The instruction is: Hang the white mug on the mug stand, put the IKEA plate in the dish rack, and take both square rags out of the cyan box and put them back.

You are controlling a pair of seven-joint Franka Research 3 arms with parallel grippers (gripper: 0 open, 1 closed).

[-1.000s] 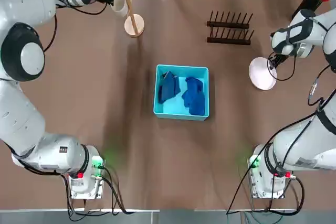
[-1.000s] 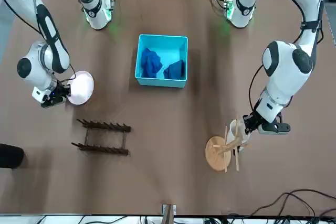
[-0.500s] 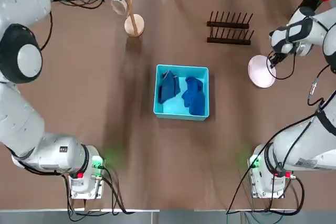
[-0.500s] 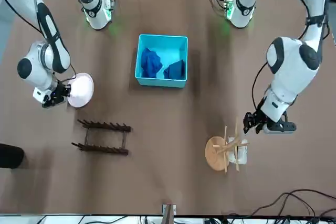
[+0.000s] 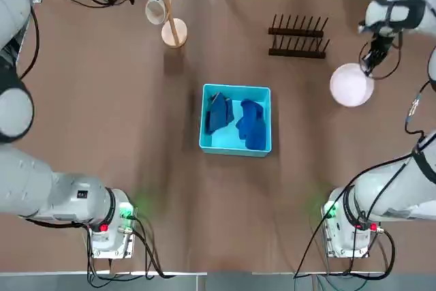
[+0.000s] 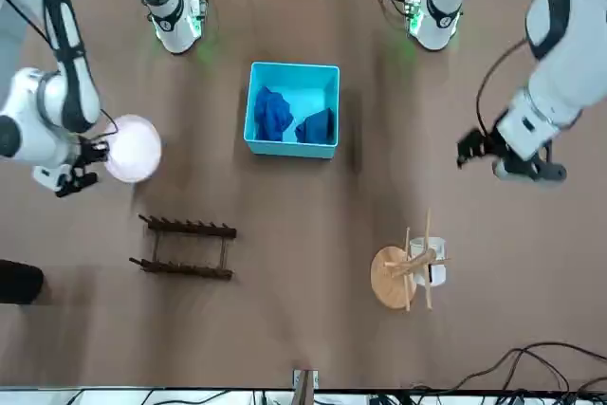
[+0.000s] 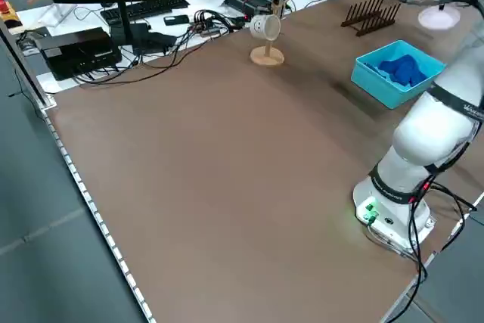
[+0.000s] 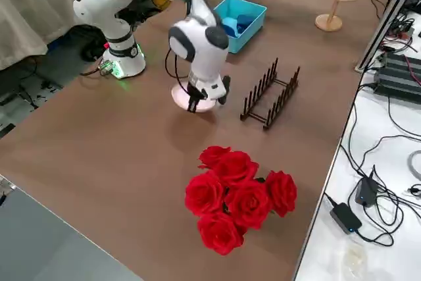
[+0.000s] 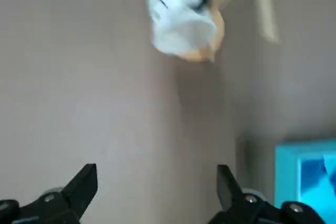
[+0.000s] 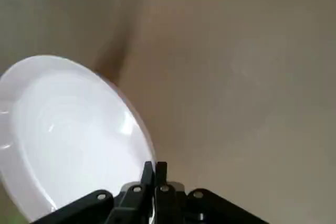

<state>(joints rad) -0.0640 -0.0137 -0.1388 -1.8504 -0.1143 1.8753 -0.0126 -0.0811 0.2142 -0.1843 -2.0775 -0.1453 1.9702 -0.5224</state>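
The bunched rag [image 6: 316, 127] will come out by itself, still crumpled, when the robot's left gripper lifts it, because a cyan gap [image 6: 295, 120] shows between the dark blue rags.
The white mug [image 5: 155, 8] hangs from a peg of the light wooden mug stand [image 5: 174, 32] at the far left. My left gripper [image 6: 471, 149] stands open and apart from it; in its wrist view the fingertips [image 9: 84, 184] are spread wide with the mug [image 9: 181, 22] beyond them. My right gripper [image 5: 372, 60] is shut on the rim of the IKEA plate [image 5: 351, 85] and holds it tilted just off the table, right of the dish rack [image 5: 298, 35]. The two dark blue rags [image 5: 219, 112] [image 5: 253, 124] lie inside the cyan box [image 5: 236, 146] at the centre.
A bunch of red roses [image 8: 240, 195] stands near the table's far right corner, beyond the dish rack [image 8: 270, 93]. Cables and electronics [image 7: 113, 32] lie past the far edge. Both arm bases [image 5: 109, 226] sit at the near edge.
The left gripper opened, left the mug hanging on the stand and pulled back towards the robot's left. The right gripper closed on the plate's rim and raised it.
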